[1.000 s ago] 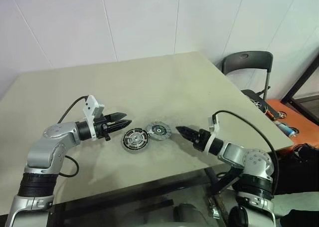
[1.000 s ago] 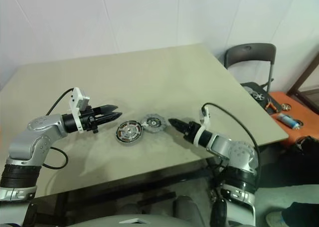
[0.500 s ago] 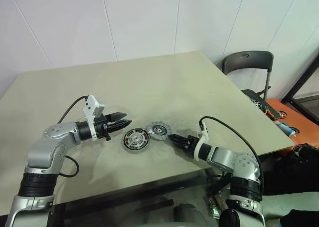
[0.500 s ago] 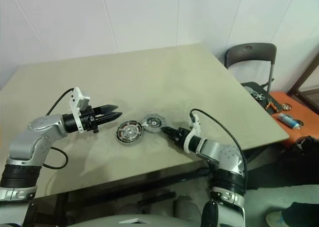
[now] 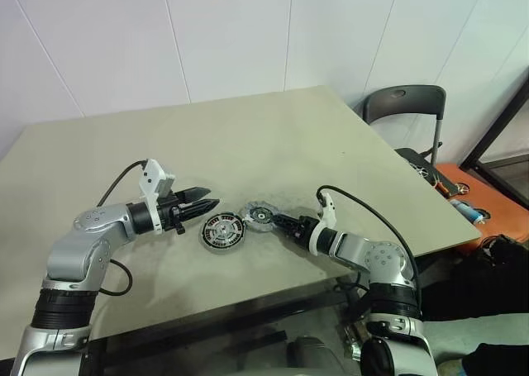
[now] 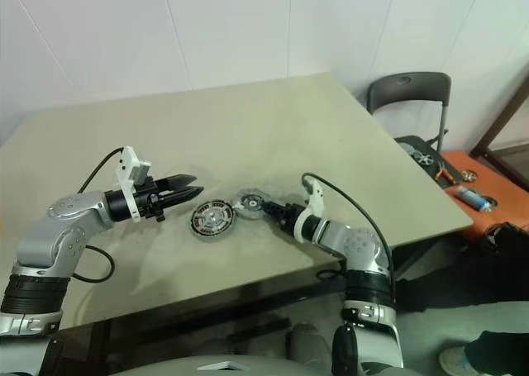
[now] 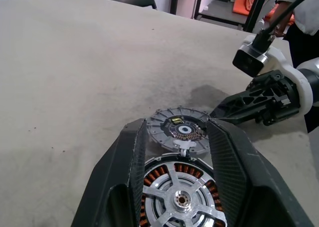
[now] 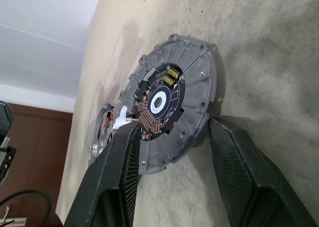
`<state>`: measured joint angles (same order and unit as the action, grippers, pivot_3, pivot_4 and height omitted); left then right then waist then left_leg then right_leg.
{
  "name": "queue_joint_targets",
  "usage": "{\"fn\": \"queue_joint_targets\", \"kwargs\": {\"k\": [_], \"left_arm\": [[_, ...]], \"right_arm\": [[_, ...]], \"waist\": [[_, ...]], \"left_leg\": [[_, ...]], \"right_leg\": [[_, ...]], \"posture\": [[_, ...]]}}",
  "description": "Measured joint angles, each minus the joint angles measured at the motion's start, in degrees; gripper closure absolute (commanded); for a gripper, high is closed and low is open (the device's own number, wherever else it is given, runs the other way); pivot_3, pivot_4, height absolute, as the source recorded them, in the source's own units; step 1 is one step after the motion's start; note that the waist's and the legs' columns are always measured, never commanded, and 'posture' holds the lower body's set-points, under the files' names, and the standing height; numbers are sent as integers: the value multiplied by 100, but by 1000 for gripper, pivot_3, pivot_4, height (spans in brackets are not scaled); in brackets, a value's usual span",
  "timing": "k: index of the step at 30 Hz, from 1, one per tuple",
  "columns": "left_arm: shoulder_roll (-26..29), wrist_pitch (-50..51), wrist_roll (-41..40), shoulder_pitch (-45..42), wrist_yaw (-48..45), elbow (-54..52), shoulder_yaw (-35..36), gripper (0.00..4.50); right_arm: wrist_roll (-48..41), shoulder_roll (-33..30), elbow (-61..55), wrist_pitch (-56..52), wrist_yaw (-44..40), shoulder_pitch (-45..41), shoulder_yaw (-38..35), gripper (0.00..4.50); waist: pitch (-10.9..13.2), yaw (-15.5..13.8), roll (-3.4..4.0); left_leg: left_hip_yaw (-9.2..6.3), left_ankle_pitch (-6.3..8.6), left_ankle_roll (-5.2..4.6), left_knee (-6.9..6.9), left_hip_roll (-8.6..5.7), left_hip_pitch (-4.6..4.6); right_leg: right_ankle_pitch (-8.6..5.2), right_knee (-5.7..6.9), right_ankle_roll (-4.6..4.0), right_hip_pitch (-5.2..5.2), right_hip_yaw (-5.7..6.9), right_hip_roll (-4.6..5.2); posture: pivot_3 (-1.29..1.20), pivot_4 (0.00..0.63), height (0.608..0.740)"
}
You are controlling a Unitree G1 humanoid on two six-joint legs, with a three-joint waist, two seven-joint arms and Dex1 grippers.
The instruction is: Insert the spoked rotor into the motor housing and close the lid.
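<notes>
I expect the lid (image 5: pixel 262 216) to swing up and stay attached when I lift its outer edge, because a white strip (image 8: pixel 123 118) joins the lid and the motor housing.
The motor housing (image 5: pixel 223 230) lies flat on the beige table (image 5: pixel 248 136), its copper windings showing under the silver spoked rotor (image 7: pixel 180 199) that sits in it. Just to its right lies the lid (image 5: pixel 262 216), a grey disc with a small circuit ring at its centre (image 8: pixel 160 101). My left gripper (image 5: pixel 212 199) hovers open just left of the housing, nothing between its fingers (image 7: pixel 127 157). My right gripper (image 5: pixel 278 220) is low on the table at the lid's right edge, open, with a finger (image 8: pixel 227 162) on either side of the near rim.
A dark chair (image 5: pixel 403 105) stands past the table's right corner. Beyond it an orange surface (image 5: pixel 468 196) holds small tools. The table's front edge (image 5: pixel 248 297) runs close under both arms.
My right gripper has swung left and down until its fingertips reach the lid's edge. The left arm, housing and lid have stayed put.
</notes>
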<state>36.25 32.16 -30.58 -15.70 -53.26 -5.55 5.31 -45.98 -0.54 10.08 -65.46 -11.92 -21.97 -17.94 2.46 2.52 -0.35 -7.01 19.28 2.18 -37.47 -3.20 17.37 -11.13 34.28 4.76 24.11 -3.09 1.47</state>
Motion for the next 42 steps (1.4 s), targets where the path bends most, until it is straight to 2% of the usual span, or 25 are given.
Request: {"fn": "queue_joint_targets", "kwargs": {"k": [2,6,9,11,14,20,22,25,28,33,42], "left_arm": [[0,0,0,12,1,-10,0,2457],[-23,0,0,12,2,-13,0,2457],[-23,0,0,11,0,-13,0,2457],[-23,-1,1,11,-1,-13,0,2457],[-28,-1,1,7,1,-12,0,2457],[-54,5,-9,-53,2,11,1,2457],[-60,18,-43,-122,33,81,30,2457],[-61,113,-162,-387,92,222,185,2457],[-34,105,-209,-582,87,329,275,2457],[8,59,-194,-722,83,697,327,2457],[41,-51,-171,-887,98,844,405,2457]], "right_arm": [[12,22,23,100,-68,-9,74,2831],[30,77,76,281,-116,-79,204,3988],[77,138,204,405,-114,-134,224,3988],[87,148,253,449,-110,-147,226,3988],[73,167,303,456,-130,-205,253,4459],[93,66,293,469,-282,-270,369,4484],[341,-229,-15,616,-504,-248,839,4484],[1101,-917,-936,1175,-1097,-224,2154,4484],[1637,-1095,-1207,1685,-1337,-266,2749,4484],[2407,-1390,-1125,2434,-1794,-571,3361,4484],[3424,-1728,-1070,3223,-2386,-991,4108,4484]], "waist": [[-3,4,-4],[-7,41,-8],[-2,76,0],[0,101,2],[-1,156,1],[-1,153,2],[8,150,17],[10,160,18],[8,166,16],[6,145,11],[6,133,11]], "left_leg": [[-1,0,0,1,1,-2],[1,0,0,3,5,-21],[4,1,0,14,6,-88],[2,1,0,15,7,-93],[0,1,0,24,7,-93],[1,1,0,27,7,-90],[4,1,0,28,5,-83],[4,5,-5,42,4,-74],[4,9,-10,54,5,-73],[-11,8,-7,26,3,10],[-17,8,-7,33,2,13]], "right_leg": [[0,0,0,-1,0,-1],[-1,-2,-3,-50,0,-3],[-14,-10,-19,-109,1,-1],[-15,-13,-18,-117,4,0],[-16,-17,-17,-114,4,0],[-14,-14,-15,-80,3,1],[-8,-15,-2,-67,1,4],[-12,-16,19,-52,4,3],[-19,-17,21,-42,1,0],[-9,-7,15,32,0,10],[-2,-10,2,36,2,12]], "posture": [[0,0,740],[0,0,740],[0,0,740],[0,0,740],[0,0,740],[0,0,740],[0,0,740],[0,0,740],[0,0,740],[0,0,740],[0,0,740]]}}
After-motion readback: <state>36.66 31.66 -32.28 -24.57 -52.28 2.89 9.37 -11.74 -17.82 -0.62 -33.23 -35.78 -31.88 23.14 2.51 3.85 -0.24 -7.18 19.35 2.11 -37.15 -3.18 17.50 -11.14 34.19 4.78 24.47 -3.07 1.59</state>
